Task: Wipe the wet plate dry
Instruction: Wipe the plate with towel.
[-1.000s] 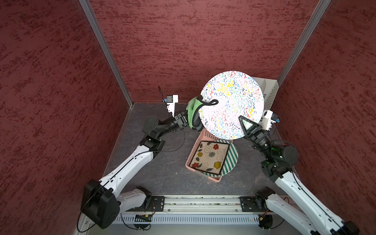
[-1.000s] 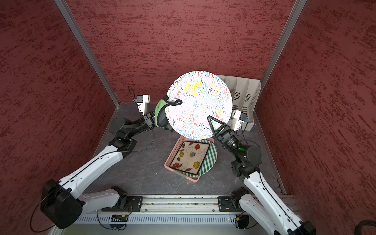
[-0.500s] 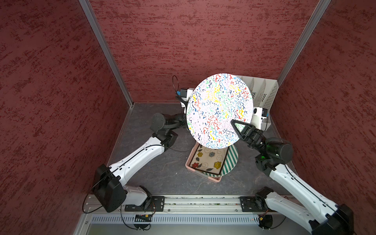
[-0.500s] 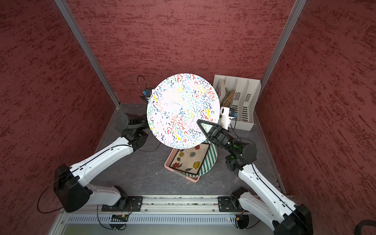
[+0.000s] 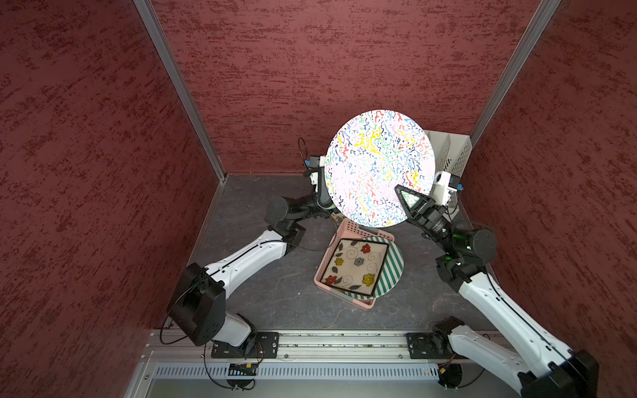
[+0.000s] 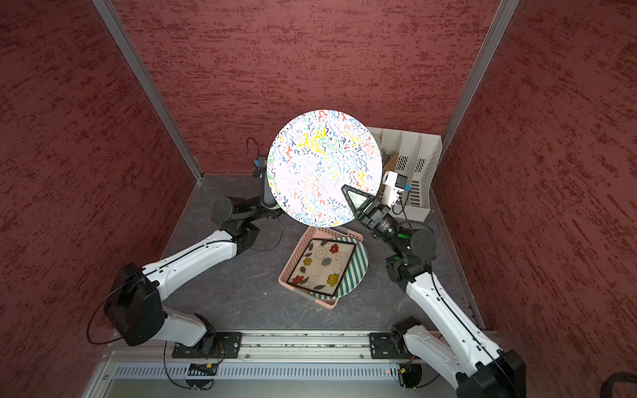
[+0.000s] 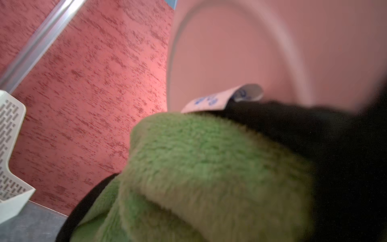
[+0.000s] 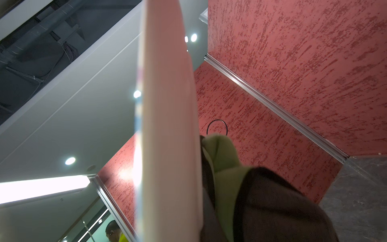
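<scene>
The cloth is against the plate's plain back (image 7: 238, 52), away from its squiggled side (image 5: 375, 165). My right gripper should therefore bring the plate down while my left gripper wipes the squiggled side.
A round plate (image 5: 379, 169) (image 6: 324, 169) with colourful squiggles is held up in the air, its face turned to both top views. My right gripper (image 5: 405, 198) (image 6: 351, 198) is shut on its lower right rim. My left arm (image 5: 293, 210) reaches behind the plate, where its gripper is hidden. In the left wrist view a green fluffy cloth (image 7: 209, 167) covers the jaws and lies against the plate's plain back (image 7: 230, 62). The right wrist view shows the plate edge-on (image 8: 169, 125) with the cloth (image 8: 222, 159) pressed to its back.
Below the plate a pink basket (image 5: 322, 272) stands on the dark table, holding a square flowered plate (image 5: 355, 267) and a green-striped round plate (image 5: 393, 272). A white file rack (image 5: 455, 155) stands in the back right corner. Red walls close three sides.
The plate swung left, then came back a little right and up. The green cloth, seen at the plate's left edge a second ago, is now hidden behind it.
</scene>
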Robot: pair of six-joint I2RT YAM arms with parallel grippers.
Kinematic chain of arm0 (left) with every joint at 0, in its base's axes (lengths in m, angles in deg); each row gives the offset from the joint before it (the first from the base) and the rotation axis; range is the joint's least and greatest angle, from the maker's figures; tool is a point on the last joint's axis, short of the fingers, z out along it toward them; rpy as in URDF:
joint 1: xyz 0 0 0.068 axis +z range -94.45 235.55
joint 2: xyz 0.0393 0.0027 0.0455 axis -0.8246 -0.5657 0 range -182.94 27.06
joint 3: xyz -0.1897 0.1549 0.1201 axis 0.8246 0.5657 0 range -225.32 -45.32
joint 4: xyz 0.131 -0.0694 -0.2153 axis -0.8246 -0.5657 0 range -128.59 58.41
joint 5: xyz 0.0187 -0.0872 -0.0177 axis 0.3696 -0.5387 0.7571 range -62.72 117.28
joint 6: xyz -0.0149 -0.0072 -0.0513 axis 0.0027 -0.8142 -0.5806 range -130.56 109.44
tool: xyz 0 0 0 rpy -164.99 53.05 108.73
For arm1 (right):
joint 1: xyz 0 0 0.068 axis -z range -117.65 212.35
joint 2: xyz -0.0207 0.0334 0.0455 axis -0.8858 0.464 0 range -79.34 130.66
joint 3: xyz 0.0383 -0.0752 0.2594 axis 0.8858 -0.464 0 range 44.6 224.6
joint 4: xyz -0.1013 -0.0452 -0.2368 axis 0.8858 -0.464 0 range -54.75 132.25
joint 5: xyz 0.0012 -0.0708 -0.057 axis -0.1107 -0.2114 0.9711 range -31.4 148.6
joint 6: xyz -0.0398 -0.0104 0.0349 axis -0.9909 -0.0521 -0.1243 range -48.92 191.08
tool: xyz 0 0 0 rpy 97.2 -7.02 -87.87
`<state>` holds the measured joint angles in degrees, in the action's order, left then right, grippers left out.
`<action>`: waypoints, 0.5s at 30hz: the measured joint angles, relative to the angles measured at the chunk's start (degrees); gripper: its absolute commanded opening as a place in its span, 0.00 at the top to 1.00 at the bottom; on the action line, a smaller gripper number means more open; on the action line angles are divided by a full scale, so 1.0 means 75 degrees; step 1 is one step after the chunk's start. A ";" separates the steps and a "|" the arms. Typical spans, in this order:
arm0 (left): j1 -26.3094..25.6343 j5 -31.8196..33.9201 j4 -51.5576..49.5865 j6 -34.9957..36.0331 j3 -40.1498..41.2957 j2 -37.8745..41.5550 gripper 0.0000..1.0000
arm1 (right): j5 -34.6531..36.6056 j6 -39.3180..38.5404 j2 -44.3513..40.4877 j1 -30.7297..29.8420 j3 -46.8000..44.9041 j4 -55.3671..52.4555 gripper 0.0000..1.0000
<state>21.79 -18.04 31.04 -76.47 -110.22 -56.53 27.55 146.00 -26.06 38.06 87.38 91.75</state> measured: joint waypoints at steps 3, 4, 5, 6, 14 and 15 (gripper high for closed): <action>0.0242 -0.0038 -0.0236 -0.0006 -0.0740 0.0006 1.00 | -0.0283 -0.0271 -0.0102 -0.0632 -0.0428 0.0181 1.00; 0.0248 -0.0099 -0.0274 -0.0015 -0.0909 0.0003 1.00 | -0.0323 -0.0388 -0.0125 -0.0868 -0.0565 0.0286 1.00; 0.0239 -0.0140 -0.0280 -0.0044 -0.1043 -0.0006 1.00 | -0.0353 -0.0501 -0.0143 -0.1090 -0.0676 0.0414 1.00; 0.0210 -0.0169 -0.0233 -0.0111 -0.1148 -0.0032 1.00 | -0.0411 -0.0618 -0.0140 -0.1271 -0.0781 0.0513 1.00; -0.1084 0.0189 0.0976 -0.0565 -0.0411 -0.0656 1.00 | -0.0717 -0.0950 0.0997 -0.1512 0.0242 0.1215 1.00; -0.1300 0.0519 0.1212 -0.0656 -0.0099 -0.0822 1.00 | -0.0781 -0.0930 0.1107 -0.1443 0.0539 0.1072 1.00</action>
<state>12.04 -14.15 40.13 -81.39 -110.97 -62.69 21.70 139.02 -17.76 27.24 91.43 99.79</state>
